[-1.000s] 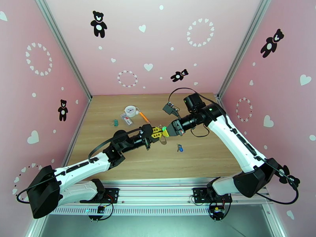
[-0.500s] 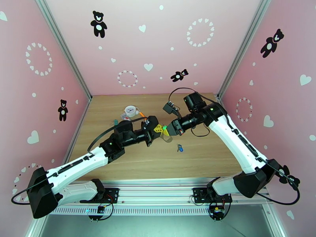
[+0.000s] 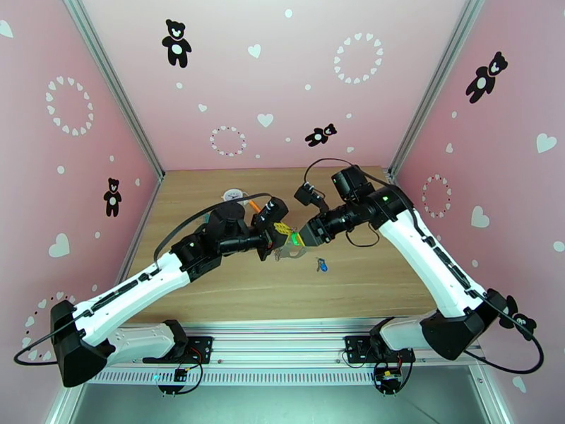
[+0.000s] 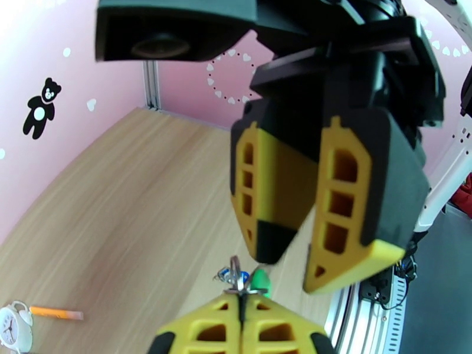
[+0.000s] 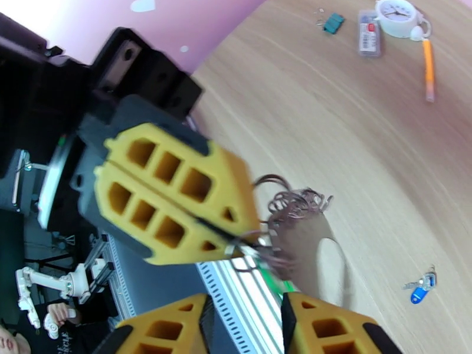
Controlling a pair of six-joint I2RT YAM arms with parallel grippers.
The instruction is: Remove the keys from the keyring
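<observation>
My right gripper's open fingers are slanted across the keyring's metal ring. Next, my right gripper turns square to my left gripper and pinches the ring next to the left gripper's fingers.
My left gripper [image 3: 280,235] is shut on the keyring's thin metal ring [image 4: 236,281], held above the table's middle. Thin brownish loops hang from the left gripper's fingers [image 5: 171,196]. A key's green tag [image 4: 261,282] sits right beside the ring, between the two grippers; I cannot tell whether it is still attached. My right gripper [image 3: 301,239] faces the left one, open, with its fingers [image 4: 354,231] on either side of the ring and nothing gripped. The blue-tagged key [image 5: 422,288] lies loose on the table [image 3: 353,284].
At the back left of the table lie a small white clock [image 5: 398,10], an orange pencil [image 5: 429,69], a small clear case with a red-and-white label [image 5: 369,38] and a small teal item [image 5: 333,22]. Pink walls close in three sides. A metal rail [image 3: 282,333] runs along the near edge.
The right gripper has opened and let go of what it pinched at the ring. The left arm has moved toward the back of the table, still shut on the ring.
</observation>
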